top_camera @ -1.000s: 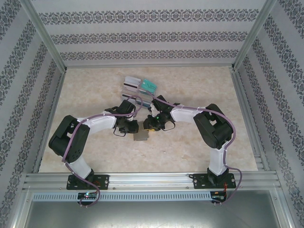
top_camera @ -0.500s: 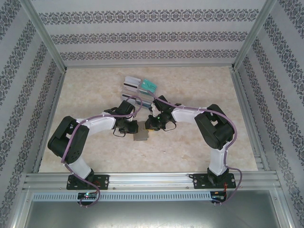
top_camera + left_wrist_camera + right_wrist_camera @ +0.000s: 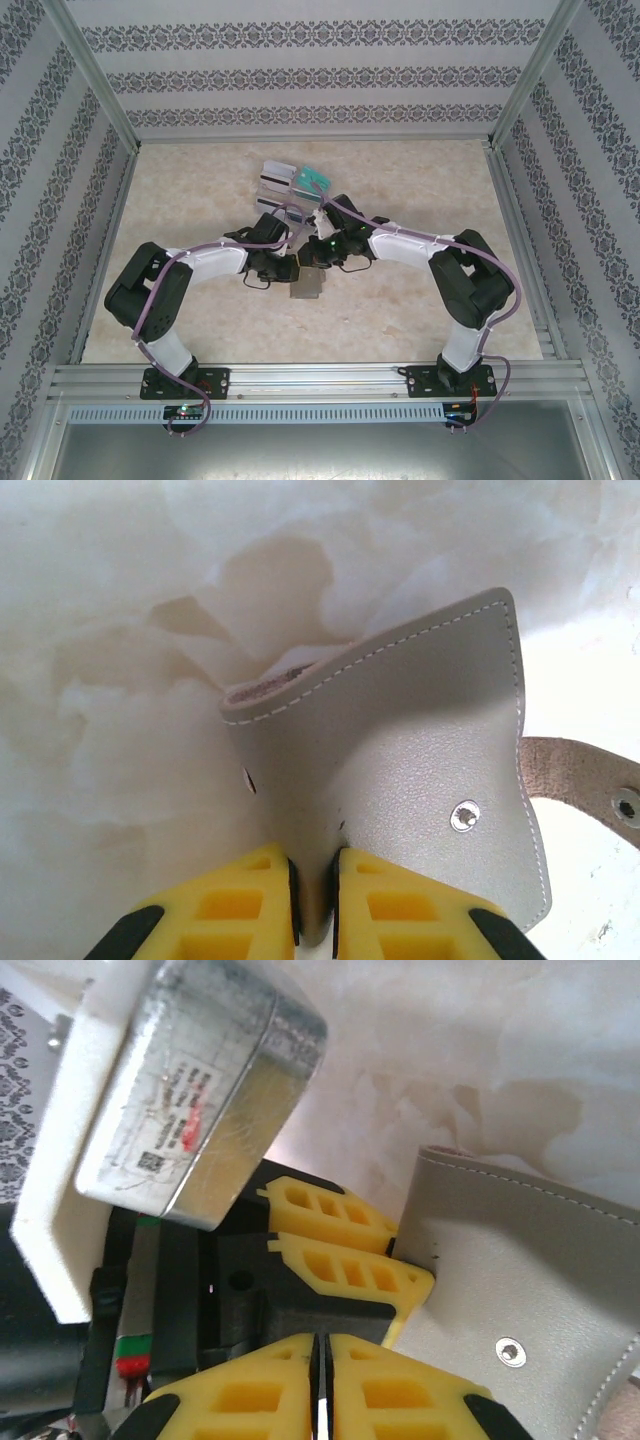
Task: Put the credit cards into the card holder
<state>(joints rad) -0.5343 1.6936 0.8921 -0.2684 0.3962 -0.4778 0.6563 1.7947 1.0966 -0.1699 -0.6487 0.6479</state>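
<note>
The strap hangs open (image 3: 580, 770) beyond the edge of the card holder, opposite my right gripper, so next my right gripper moves around and folds the strap onto the snap (image 3: 465, 816).
The card holder (image 3: 400, 750), a small grey stitched wallet with a metal snap, stands tilted on the table. My left gripper (image 3: 315, 855) is shut on its near edge. Its top edge gapes slightly and shows a pinkish lining. In the top view the card holder (image 3: 306, 288) lies between my left gripper (image 3: 283, 270) and my right gripper (image 3: 318, 258). My right gripper (image 3: 322, 1338) is shut on nothing. It hovers beside the left fingers (image 3: 340, 1250) and the card holder (image 3: 520, 1270). Credit cards (image 3: 313, 180), teal and white-grey, sit farther back.
A clear compartment tray (image 3: 283, 190) holding the spare cards stands just behind both grippers. The wallet's strap (image 3: 580, 780) with its snap hangs out to the right. Patterned walls and a metal frame enclose the marble table (image 3: 200, 200).
My right arm has lifted its gripper higher above the table. The left gripper and the holder have shifted slightly right.
</note>
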